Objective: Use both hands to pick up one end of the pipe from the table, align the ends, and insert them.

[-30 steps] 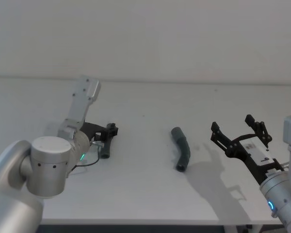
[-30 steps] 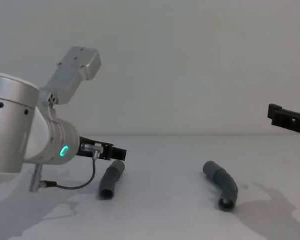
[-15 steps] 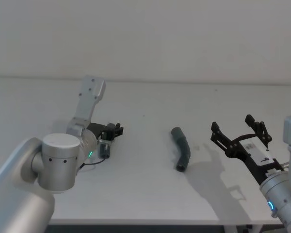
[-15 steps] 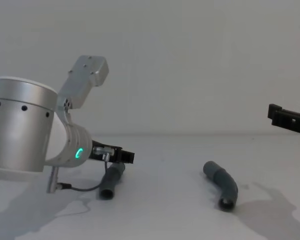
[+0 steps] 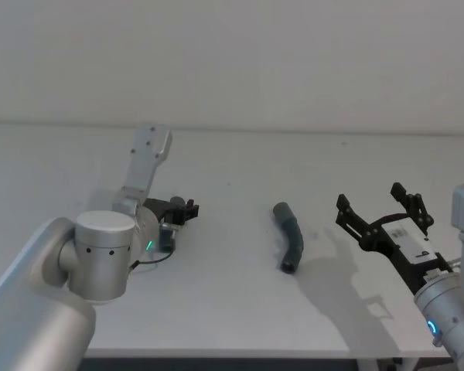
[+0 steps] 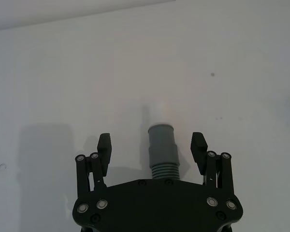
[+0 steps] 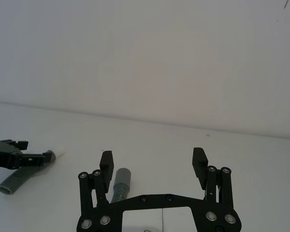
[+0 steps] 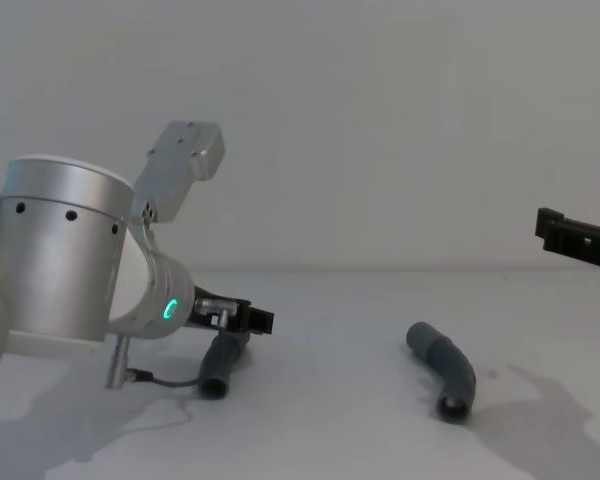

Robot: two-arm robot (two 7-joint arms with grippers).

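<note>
A narrow shadow point(image 6: 145, 116) is running past the pale-rimmed end, so I should expect a white stub point(image 6: 159, 110) to go into the elbow piece when I put them together.
The nearly straight pipe piece point(image 6: 161, 150) lies on the table point(image 5: 232, 317) with its pale-rimmed end pointing away from me. My left gripper point(image 6: 152, 141) is open low over it, one finger on each side and a gap at both. In the head view the left gripper point(image 5: 182, 210) covers most of this piece point(image 5: 168, 239). The elbow piece point(image 5: 291, 236) lies alone in the middle. My right gripper point(image 5: 375, 199) hovers open to its right, above the table and holding nothing. In the right wrist view the elbow piece point(image 7: 121, 181) shows just beyond the right gripper point(image 7: 153, 157).
A thin black cable point(image 8: 165, 378) hangs from the left wrist and loops back up to it, clear of the table. An off-white wall point(image 5: 232, 62) closes the far side. Bare table lies between the two pieces.
My left arm has pushed forward and to the right, bringing its open gripper farther over the straight piece. The right arm and both pipe pieces have stayed where they were.
</note>
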